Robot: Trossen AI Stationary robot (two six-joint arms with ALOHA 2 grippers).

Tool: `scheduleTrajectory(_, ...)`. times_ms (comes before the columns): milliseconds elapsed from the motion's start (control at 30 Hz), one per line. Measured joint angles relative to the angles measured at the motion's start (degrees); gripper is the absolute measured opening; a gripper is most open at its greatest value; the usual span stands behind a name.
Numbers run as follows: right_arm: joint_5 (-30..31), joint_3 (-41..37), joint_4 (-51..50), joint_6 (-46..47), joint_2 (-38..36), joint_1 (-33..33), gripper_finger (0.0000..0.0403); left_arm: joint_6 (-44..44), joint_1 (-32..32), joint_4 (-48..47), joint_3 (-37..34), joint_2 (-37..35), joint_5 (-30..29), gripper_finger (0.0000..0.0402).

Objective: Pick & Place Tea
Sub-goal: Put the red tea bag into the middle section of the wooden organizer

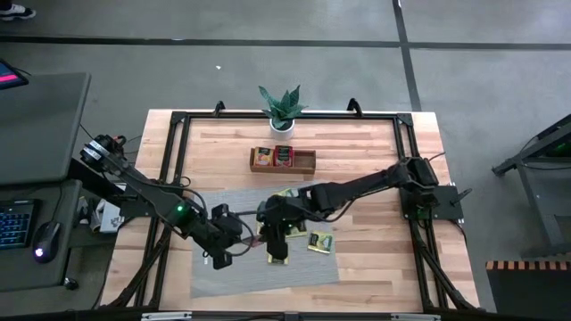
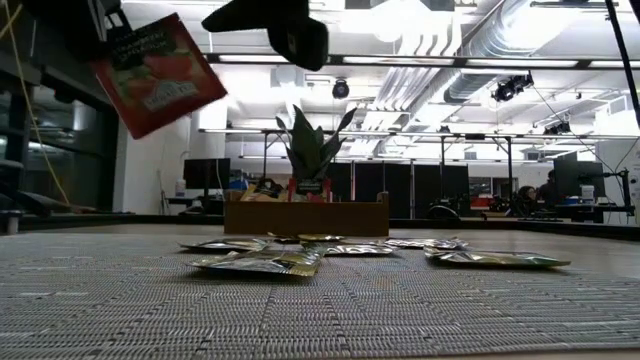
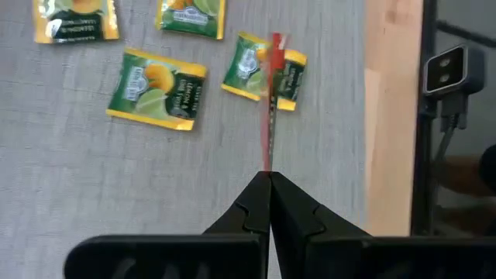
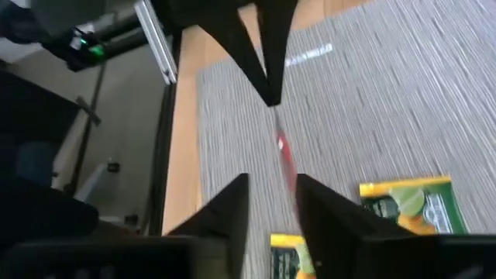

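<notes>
Next, my right gripper takes the sachet's loose edge [image 2: 203, 56] and carries the sachet over, because my left gripper is pinching the red sachet's edge [image 2: 136, 40] away from the tray.
A red tea sachet [image 2: 160, 75] hangs high over the grey ribbed mat [image 1: 268, 276], with my left gripper [image 3: 269, 186] shut on it. My right gripper [image 4: 271, 205] stands open close beside it, toward the table's right. Its fingers are apart from the sachet, which shows edge-on [image 4: 285, 159] ahead of them. Several green-and-yellow sachets [image 3: 157, 89] [image 2: 265, 262] lie flat on the mat. The brown wooden tray [image 1: 303, 160] at the far middle holds a few sachets. My left gripper pinches the red sachet's edge [image 3: 268, 159] between its two fingertips, slanting down from the table's left. The sachet runs on past the fingertips, edge-on in the left wrist view. It hangs tilted and clear of the mat.
A potted plant [image 1: 283, 107] stands behind the tray at the far edge. A black frame [image 1: 178, 134] runs around the wooden tabletop. The loose sachets [image 1: 321, 241] are strewn over the mat's middle and right, right below both grippers.
</notes>
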Motion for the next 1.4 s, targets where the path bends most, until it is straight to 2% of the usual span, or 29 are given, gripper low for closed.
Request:
scheduleTrajectory(133, -1.9, 0.0, 3.1, -0.9, 0.0, -0.4, 0.0165, 1.6, 0.0, -2.0, 1.6, 0.0, -0.3, 0.0)
scheduleTrajectory(233, -2.0, 0.0, 2.9, -0.9, 0.0, -0.4, 0.019, 2.2, 1.5, -2.0, 1.9, 0.0, 0.0, 0.0)
scheduleTrajectory(467, -0.2, 0.0, 3.9, -2.0, 0.1, -0.4, 0.0194, 2.9, 4.6, -1.6, 1.9, 0.0, 2.1, 0.0)
scheduleTrajectory(900, 2.7, 0.0, 1.8, -3.9, 0.1, -0.7, 0.0136, 2.9, 4.9, -1.6, 1.9, 0.0, 1.8, 0.0)
scheduleTrajectory(1100, 3.6, 0.0, 1.5, -3.9, 0.1, -0.8, 0.0087, 2.9, 4.9, -1.6, 1.9, 0.0, 1.7, 0.0)
scheduleTrajectory(1300, 3.8, 0.0, 1.6, -3.9, 0.1, -1.1, 0.0013, 2.9, 4.9, -1.6, 1.9, 0.0, 1.7, 0.0)
scheduleTrajectory(1400, 4.2, 0.0, 1.6, -3.9, 0.1, -1.1, 0.0007, 2.9, 4.9, -1.6, 1.9, 0.0, 1.7, 0.0)
